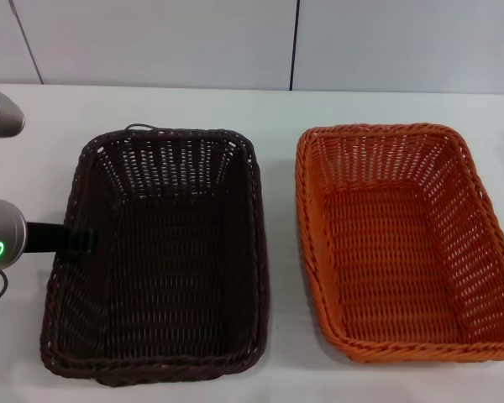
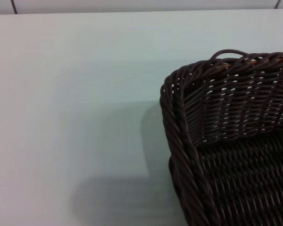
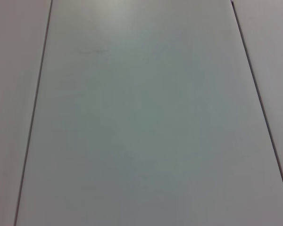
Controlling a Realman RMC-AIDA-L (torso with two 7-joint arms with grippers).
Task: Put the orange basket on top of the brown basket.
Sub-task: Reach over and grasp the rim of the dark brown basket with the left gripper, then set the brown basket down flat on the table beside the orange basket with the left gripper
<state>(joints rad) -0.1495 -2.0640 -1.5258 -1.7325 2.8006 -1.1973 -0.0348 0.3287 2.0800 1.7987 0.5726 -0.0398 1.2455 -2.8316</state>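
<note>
The brown basket's long sides [image 1: 257,235] run lengthwise next to the orange basket. My left gripper should pick the brown basket up by its outer rim [image 1: 78,197] and turn it crosswise before stacking.
The brown basket [image 1: 160,252] stands on the white table at the left in the head view, open side up and empty. The orange basket [image 1: 403,239] stands beside it on the right, a small gap apart, also empty. My left gripper [image 1: 82,241] reaches in from the left edge and is at the outer left rim of the brown basket. The left wrist view shows one corner of the brown basket [image 2: 226,141] and no fingers. My right gripper shows in no view, and the right wrist view shows only a plain pale surface.
The white table [image 1: 277,117] runs back to a pale panelled wall [image 1: 235,42]. The left arm's grey body [image 1: 0,239] with a green light sits at the left edge. The orange basket reaches the head view's right edge.
</note>
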